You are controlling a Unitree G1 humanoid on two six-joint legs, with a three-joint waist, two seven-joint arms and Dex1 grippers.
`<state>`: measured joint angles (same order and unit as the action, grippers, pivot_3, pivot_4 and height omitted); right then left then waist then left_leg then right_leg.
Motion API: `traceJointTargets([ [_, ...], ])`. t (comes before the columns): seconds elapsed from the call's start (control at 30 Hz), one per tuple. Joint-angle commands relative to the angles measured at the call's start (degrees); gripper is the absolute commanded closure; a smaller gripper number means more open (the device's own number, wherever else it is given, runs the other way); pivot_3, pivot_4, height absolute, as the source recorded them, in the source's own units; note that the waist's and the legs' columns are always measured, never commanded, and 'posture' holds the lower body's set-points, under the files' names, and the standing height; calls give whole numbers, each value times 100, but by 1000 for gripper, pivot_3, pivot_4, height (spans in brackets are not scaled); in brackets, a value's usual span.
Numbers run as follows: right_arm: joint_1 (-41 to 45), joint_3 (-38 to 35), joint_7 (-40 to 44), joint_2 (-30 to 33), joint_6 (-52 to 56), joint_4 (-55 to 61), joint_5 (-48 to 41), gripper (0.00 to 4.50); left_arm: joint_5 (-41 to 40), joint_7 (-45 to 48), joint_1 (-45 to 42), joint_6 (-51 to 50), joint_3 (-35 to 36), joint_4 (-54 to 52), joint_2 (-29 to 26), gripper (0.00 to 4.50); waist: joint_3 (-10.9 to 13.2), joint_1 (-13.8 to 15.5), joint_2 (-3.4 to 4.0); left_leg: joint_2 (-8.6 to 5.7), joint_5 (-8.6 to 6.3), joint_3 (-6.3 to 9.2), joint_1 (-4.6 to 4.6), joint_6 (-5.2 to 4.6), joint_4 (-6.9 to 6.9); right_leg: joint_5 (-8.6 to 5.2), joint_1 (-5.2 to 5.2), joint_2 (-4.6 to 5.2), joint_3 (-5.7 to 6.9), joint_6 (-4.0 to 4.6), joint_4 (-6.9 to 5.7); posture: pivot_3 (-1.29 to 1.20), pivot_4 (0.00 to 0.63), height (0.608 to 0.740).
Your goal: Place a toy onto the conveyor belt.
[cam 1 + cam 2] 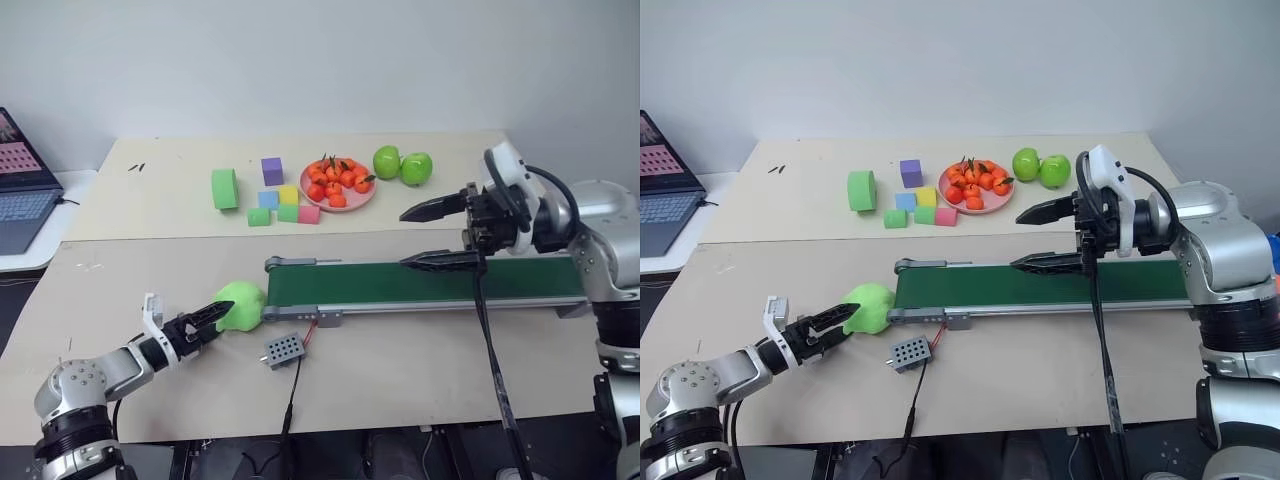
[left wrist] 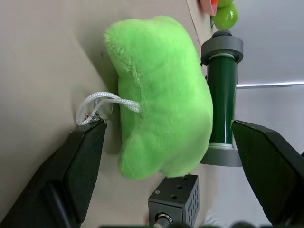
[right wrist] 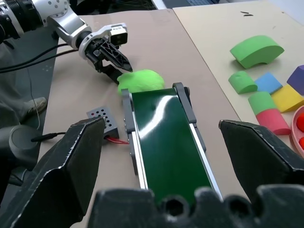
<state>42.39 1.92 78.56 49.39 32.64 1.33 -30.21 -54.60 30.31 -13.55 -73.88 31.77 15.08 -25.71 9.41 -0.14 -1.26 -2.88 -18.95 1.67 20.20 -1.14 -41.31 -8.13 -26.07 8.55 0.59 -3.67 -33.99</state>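
Note:
I expect the toy (image 1: 240,305) to squeeze narrow between my fingers but stay plump beyond them when I lift it, because its fuzzy sides (image 2: 199,111) bulge round and full.
The toy (image 1: 243,303), a fuzzy lime-green plush lump with a white cord loop, lies on the table against the left end of the conveyor belt (image 1: 430,282). My left gripper (image 1: 222,314) is open at the toy's near side. In the left wrist view the toy (image 2: 161,95) sits between the two spread fingers (image 2: 80,161). My right gripper (image 1: 405,240) hangs open over the middle of the dark-green belt, pointing left, with nothing between its fingers. From the right wrist view the belt (image 3: 166,137) runs away toward the toy (image 3: 142,80) and the left gripper (image 3: 114,59).
A small grey perforated control box (image 1: 283,349) lies in front of the belt's left end, wired to it. Behind the belt are foam blocks (image 1: 225,188), a pink plate of oranges (image 1: 338,185) and two green apples (image 1: 400,165). A laptop (image 1: 20,190) stands at far left.

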Motion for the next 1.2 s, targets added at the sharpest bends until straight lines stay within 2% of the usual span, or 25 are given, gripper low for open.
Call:
traceJointTargets([
  [0.03,31,-221,-48,107,11,208,-79,0,104,-142,-13,-16,-194,-74,80,25,0,-3,0,0,0,0,0,0,0,0,0,0,0,0,0,0,150,739],
  [0.13,34,-227,-57,112,18,213,-71,0,118,-166,-39,13,-176,-45,119,25,0,-2,0,0,0,0,0,0,1,0,0,0,0,0,0,0,150,739],
  [0.17,34,-228,-58,116,20,214,-70,0,126,-172,-43,22,-174,-33,124,274,0,-1,0,0,0,0,0,0,0,0,0,0,0,0,0,0,150,739],
  [0.27,28,-223,-66,118,18,214,-61,0,124,-186,-59,41,-142,16,145,1117,0,-3,0,0,0,0,1,0,1,0,0,0,0,0,1,0,150,739],
  [0.33,26,-215,-72,123,12,207,-53,0,109,-209,-86,62,-89,63,167,1779,1,-12,-2,0,0,0,2,-1,1,0,-1,0,0,0,0,0,150,739],
  [0.37,27,-211,-74,125,10,204,-52,0,100,-215,-94,67,-76,77,171,2290,1,-18,-2,0,0,0,3,-1,1,0,-1,0,1,0,0,0,150,739],
  [0.5,42,-186,-76,130,14,198,-50,0,22,-287,-140,37,29,166,204,3576,1,-38,-2,1,0,0,3,-1,2,0,-2,0,1,0,0,0,150,739],
  [0.67,69,-153,-67,122,-2,149,-20,0,-417,-284,-282,-130,460,163,254,3576,3,-54,-5,2,0,0,3,-1,1,0,-2,0,1,0,0,0,150,739],
  [0.77,74,-147,-56,120,3,139,-17,0,-566,-558,-664,234,968,187,77,3576,8,-52,-13,2,0,1,5,-1,1,0,-4,0,2,0,0,0,150,739],
  [0.87,95,-132,-45,114,2,119,-7,0,-899,-703,-1014,52,1068,-237,-61,3576,12,-52,-21,3,0,3,6,1,0,0,-5,0,3,0,0,0,150,739],
  [1.03,172,-93,-9,92,-33,34,33,0,-947,-252,-1146,-134,-49,-1993,-677,3576,16,-55,-28,-1,-1,3,12,0,3,1,-6,0,2,-1,1,0,150,739],
  [1.2,189,-81,-3,56,-67,0,58,0,-815,160,-1125,167,-776,-3052,-1175,3576,16,-64,-27,-1,0,0,11,1,31,0,-12,0,1,-1,13,0,150,739],
])
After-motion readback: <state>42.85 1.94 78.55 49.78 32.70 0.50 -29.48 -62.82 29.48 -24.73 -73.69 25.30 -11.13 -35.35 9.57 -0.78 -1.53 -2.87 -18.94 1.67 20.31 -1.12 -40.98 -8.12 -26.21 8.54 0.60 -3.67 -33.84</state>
